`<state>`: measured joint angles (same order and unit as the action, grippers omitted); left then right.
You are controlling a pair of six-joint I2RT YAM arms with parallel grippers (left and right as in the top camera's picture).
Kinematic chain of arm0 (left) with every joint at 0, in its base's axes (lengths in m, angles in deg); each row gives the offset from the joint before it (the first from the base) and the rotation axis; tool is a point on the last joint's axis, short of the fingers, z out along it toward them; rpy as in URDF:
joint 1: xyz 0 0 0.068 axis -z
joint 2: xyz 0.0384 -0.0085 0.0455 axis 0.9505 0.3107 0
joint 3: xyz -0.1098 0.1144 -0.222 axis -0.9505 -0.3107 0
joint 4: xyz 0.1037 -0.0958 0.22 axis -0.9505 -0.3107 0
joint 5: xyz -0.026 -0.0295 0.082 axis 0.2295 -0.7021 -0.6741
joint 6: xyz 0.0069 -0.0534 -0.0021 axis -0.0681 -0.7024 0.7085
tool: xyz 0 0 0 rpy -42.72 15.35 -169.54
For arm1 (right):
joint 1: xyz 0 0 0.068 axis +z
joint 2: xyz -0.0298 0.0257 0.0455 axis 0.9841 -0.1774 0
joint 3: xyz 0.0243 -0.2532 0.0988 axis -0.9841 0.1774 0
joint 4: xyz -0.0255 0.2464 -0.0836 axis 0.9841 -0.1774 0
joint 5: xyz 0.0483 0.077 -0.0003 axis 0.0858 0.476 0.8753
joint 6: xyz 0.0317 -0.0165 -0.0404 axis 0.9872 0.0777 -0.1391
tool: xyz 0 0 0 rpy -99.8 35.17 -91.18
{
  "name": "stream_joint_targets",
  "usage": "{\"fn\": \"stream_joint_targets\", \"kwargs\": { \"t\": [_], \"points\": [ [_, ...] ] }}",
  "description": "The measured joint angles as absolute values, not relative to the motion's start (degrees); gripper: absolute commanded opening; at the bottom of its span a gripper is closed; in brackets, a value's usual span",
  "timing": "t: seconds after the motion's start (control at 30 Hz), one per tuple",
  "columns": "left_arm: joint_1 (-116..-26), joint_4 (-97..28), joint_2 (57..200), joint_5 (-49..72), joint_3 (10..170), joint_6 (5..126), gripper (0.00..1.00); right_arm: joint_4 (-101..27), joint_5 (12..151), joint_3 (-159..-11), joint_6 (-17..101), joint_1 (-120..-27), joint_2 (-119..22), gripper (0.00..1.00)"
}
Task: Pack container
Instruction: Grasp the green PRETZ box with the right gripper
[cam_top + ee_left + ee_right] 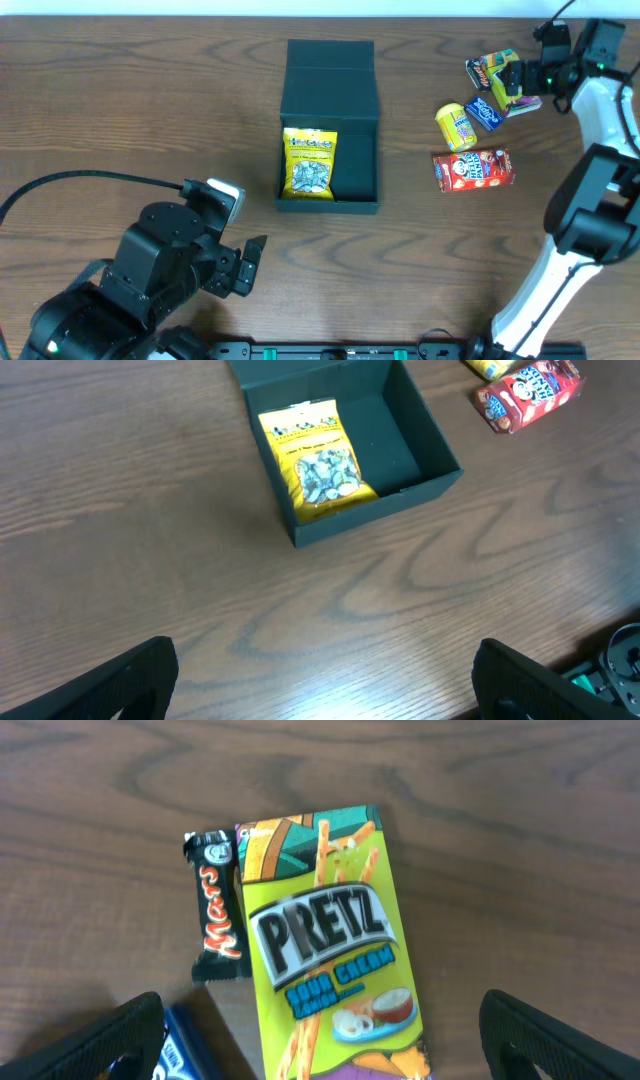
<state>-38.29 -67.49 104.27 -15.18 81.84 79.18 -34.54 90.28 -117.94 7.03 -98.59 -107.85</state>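
Note:
My right gripper's open fingers are aligned across the green Pretz box's narrow width (332,965). I should carry on going down until they straddle its long sides (408,955), then close.
The dark teal container (330,75) stands open at the table's middle, its lid folded back to the far side. A yellow snack packet (309,163) lies inside on the left. In the left wrist view the container (370,520) and the packet (318,460) are ahead of my left gripper (325,680), which is open, empty and above bare table. In the overhead view it (250,260) is near the front left. My right gripper (320,1040) is open above a green Pretz box (320,950), its fingers either side. It (520,78) is at the far right.
A Mars bar (217,920) lies left of the Pretz box (497,72). A blue packet (485,112), a yellow round packet (456,127) and a red snack carton (473,169) lie right of the container. The red carton also shows in the left wrist view (528,392).

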Motion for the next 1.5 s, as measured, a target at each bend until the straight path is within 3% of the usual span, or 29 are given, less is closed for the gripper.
{"fn": "stream_joint_targets", "kwargs": {
  "t": [0.17,1.1,1.33,1.5],
  "points": [
    [-38.29,-67.49,104.27,-15.18,81.84,79.18,0.95,-38.61,90.55,-124.03,6.37,-98.61,-111.9,0.99],
    [-38.29,-67.49,104.27,-15.18,81.84,79.18,0.95,-41.17,81.24,-124.36,4.98,-96.73,-118.26,0.99],
    [-38.29,-67.49,104.27,-15.18,81.84,79.18,0.95,-41.21,80.78,-124.36,6.79,-96.73,-118.26,0.74],
    [-38.29,-67.47,104.27,-15.18,81.84,79.18,0.95,-41.06,80.73,-124.71,9.06,-96.73,-118.26,0.68]
  ]
}}
